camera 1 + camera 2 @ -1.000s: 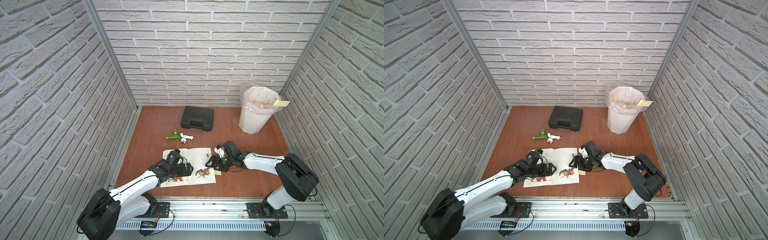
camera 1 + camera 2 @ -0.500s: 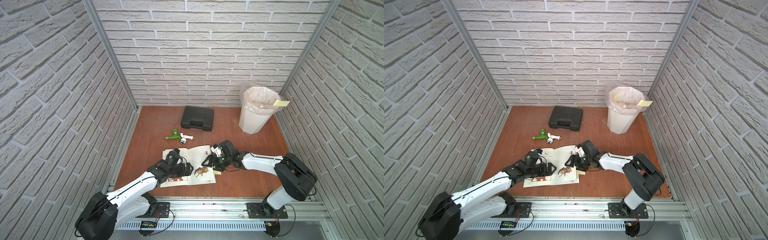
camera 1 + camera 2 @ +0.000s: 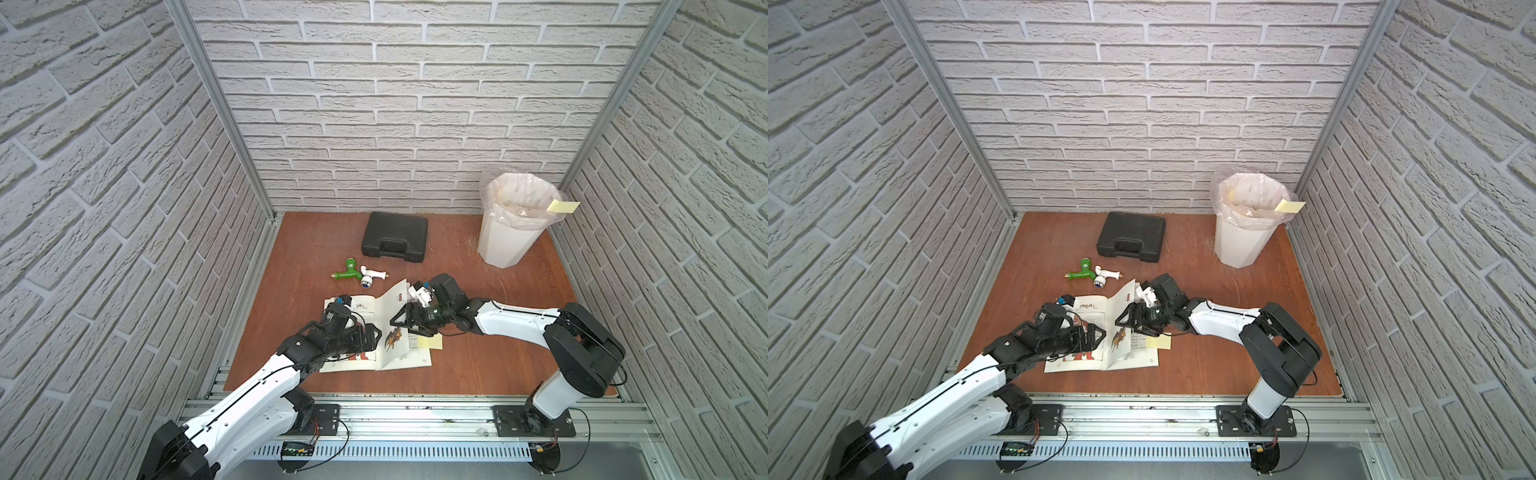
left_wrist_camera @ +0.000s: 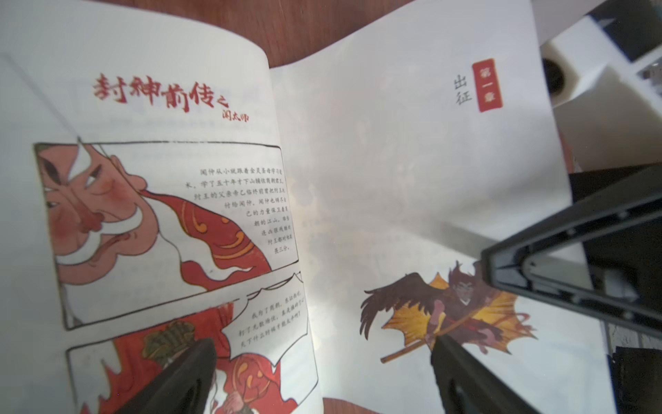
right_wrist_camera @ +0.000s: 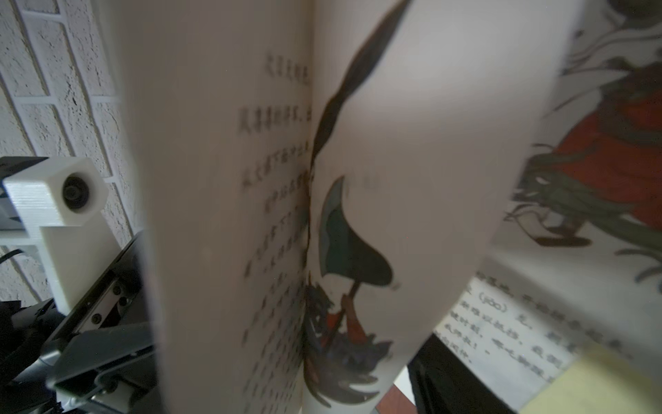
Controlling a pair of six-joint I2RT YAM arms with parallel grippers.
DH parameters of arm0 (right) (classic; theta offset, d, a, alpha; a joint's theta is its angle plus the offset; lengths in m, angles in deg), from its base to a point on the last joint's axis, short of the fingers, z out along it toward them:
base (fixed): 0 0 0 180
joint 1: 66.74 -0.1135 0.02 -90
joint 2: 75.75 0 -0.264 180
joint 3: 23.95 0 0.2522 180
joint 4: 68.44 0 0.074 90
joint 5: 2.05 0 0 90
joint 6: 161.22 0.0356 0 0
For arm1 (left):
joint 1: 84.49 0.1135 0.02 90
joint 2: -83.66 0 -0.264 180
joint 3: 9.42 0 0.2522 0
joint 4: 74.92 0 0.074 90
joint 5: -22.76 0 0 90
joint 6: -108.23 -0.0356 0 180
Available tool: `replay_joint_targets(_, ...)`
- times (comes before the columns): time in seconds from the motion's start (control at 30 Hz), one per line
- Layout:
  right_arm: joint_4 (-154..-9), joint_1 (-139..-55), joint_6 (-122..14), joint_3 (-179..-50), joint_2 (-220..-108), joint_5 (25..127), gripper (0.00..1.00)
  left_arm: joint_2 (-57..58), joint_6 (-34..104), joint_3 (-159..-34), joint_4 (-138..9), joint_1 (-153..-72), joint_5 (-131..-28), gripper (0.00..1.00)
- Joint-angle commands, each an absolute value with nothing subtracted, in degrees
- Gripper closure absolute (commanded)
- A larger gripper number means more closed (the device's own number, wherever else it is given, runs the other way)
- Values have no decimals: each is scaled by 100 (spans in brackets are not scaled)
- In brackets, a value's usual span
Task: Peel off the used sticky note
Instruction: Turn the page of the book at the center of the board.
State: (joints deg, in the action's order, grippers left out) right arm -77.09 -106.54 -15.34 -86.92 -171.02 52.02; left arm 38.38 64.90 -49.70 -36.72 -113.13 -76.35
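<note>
My right gripper has the two lifted pages [image 3: 389, 313] between its jaws, so it should go on pushing the pages over the spine [image 3: 377, 364] until the yellow sticky note lies open.
A yellow sticky note [image 3: 430, 342] [image 3: 1158, 342] lies stuck on the right-hand page of the open picture book [image 3: 345, 365] [image 3: 1075, 365]; it also shows in the right wrist view as a yellow sticky note [image 5: 601, 380]. My right gripper [image 3: 401, 326] [image 3: 1126, 323] is open beside the spine. Two lifted pages stand between its jaws. My left gripper [image 3: 374, 334] [image 4: 324, 344] is open and rests low over the left page. Its fingers [image 4: 193, 376] straddle the book's spine.
A white bin [image 3: 505, 245] with a plastic liner stands at the back right, another yellow note [image 3: 563, 205] stuck on its rim. A black case [image 3: 395, 243] lies at the back centre. A green and white tap fitting [image 3: 359, 274] lies just behind the book.
My right gripper has moved left toward the spine, and the pages have swung from low to upright. The sticky note beneath is more exposed. The left arm has risen a little.
</note>
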Motion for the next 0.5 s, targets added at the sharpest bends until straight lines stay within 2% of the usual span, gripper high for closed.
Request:
replay_joint_targets(0.0,-7417,-10827,-1424,-8987,-17289,5052,21,4271,6270,-5346,-3010,-11126,-7277,2)
replay_joint_targets(0.23,-7436,-11021,-1353,-9723,-17892,4879,21,5344,6191,-5843,-2111,-10849,-6909,2)
replay_joint_targets(0.47,-7684,-11277,-1320,-10852,-18777,4667,20,5825,6075,-6129,-1976,-10848,-7084,2)
